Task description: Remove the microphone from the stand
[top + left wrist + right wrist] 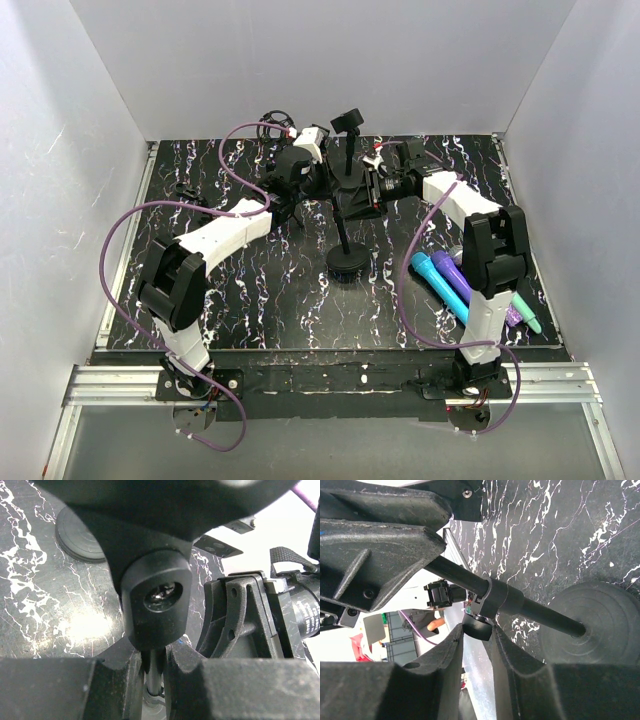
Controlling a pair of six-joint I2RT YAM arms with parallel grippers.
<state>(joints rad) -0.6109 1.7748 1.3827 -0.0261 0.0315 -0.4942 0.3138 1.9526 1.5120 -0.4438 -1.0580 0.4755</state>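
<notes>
The robot's right gripper is turned far round from the pole on the small black knob, so it should open, turn its wrist back and take hold of the knob again.
The black microphone stand has a round base, a slanted pole and a black clip at its top; I cannot make out a microphone in the clip. My left gripper is shut on the stand's thin metal rod, just under a black joint. My right gripper is shut on the small black knob of the pole's collar. The right arm's gripper body shows close beside my left one.
A cyan microphone and a purple one lie on the black marbled table at the right, beside the right arm; another lies partly hidden behind it. White walls enclose the table. The stand base also shows in the right wrist view.
</notes>
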